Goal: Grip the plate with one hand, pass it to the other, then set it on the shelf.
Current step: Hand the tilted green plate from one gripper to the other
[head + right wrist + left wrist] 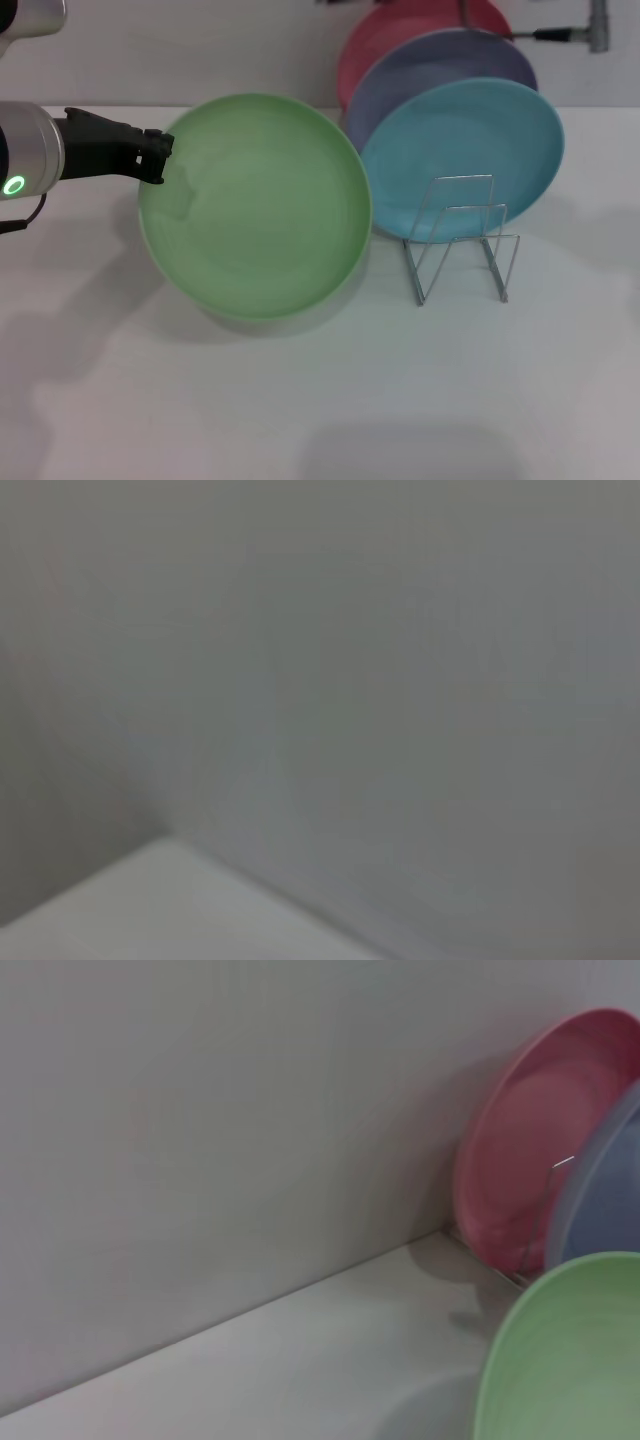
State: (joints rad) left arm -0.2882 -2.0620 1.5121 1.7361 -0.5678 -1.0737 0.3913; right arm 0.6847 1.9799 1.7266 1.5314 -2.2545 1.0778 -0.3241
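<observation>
The left gripper is holding up the light green plate, and its opposite rim (338, 128) is free, so the right gripper keeps moving in until it closes on that rim.
The light green plate (260, 205) is held up above the white table, tilted with its face toward me. My left gripper (157, 157), black on a silver wrist with a green ring, is shut on the plate's left rim. The plate's edge also shows in the left wrist view (565, 1360). The silver wire shelf (462, 240) stands on the table just right of the plate. A turquoise-blue plate (470, 150) leans at the back of it. My right gripper is out of view; its wrist view shows only the wall and a corner of the table.
A lavender plate (440, 65) and a pink plate (385, 45) stand behind the blue one by the back wall; the pink plate shows in the left wrist view (525, 1145). The white table (320, 400) stretches in front.
</observation>
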